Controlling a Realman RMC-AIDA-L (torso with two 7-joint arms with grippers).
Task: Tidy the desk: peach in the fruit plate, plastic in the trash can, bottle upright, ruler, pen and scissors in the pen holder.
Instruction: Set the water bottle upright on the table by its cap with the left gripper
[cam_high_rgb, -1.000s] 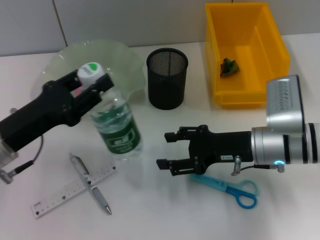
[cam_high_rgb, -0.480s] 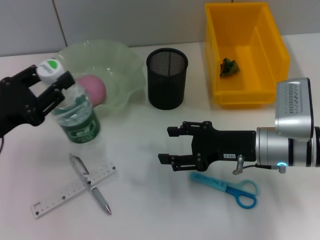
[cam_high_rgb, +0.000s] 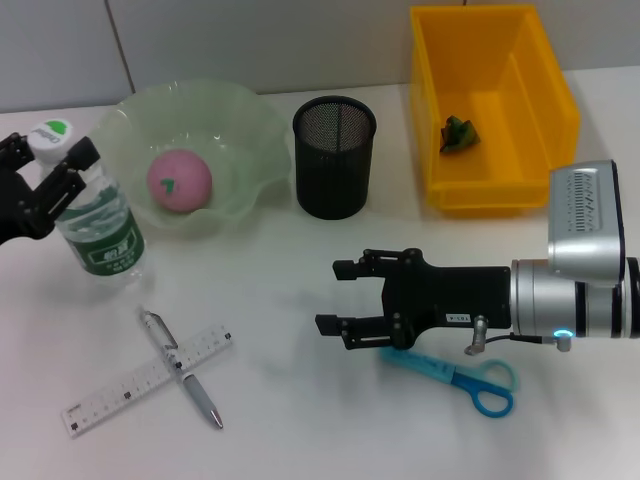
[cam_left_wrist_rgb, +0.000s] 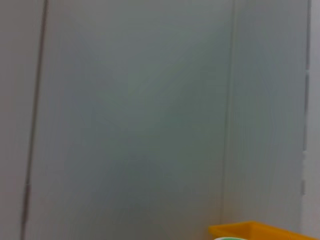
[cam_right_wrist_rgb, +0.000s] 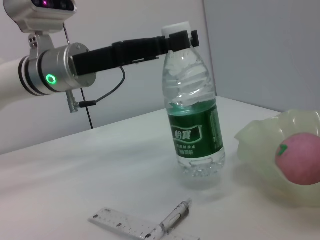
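The bottle's bottom (cam_high_rgb: 120, 271) points down over open table (cam_high_rgb: 122, 289) next to the fruit plate. I should keep lowering the bottle with my left gripper until it stands flat, then let go.
The clear bottle (cam_high_rgb: 97, 225) with a green label is held slightly tilted just above the table, left of the green fruit plate (cam_high_rgb: 245, 130). My left gripper (cam_high_rgb: 47, 157) is shut on its neck just under the white cap; the same hold shows on the bottle (cam_right_wrist_rgb: 194, 125) where the left gripper (cam_right_wrist_rgb: 180, 40) meets it. The pink peach (cam_high_rgb: 180, 180) lies in the plate. Green plastic (cam_high_rgb: 458, 133) sits in the yellow bin (cam_high_rgb: 555, 85). A ruler (cam_high_rgb: 145, 380) and pen (cam_high_rgb: 185, 372) lie crossed at front left. Blue scissors (cam_high_rgb: 455, 375) lie just beside my open right gripper (cam_high_rgb: 332, 297). The black mesh pen holder (cam_high_rgb: 335, 155) stands mid-back.
A wall runs along the back of the table. The yellow bin's edge (cam_left_wrist_rgb: 260, 231) shows low in the left wrist view, which otherwise faces that wall. The right arm's silver body (cam_high_rgb: 580, 270) hangs over the table's right side.
My left gripper has carried the bottle leftward, from in front of the plate to a spot left of it, where it still hangs just above the table. The peach is now uncovered. The right gripper barely moved.
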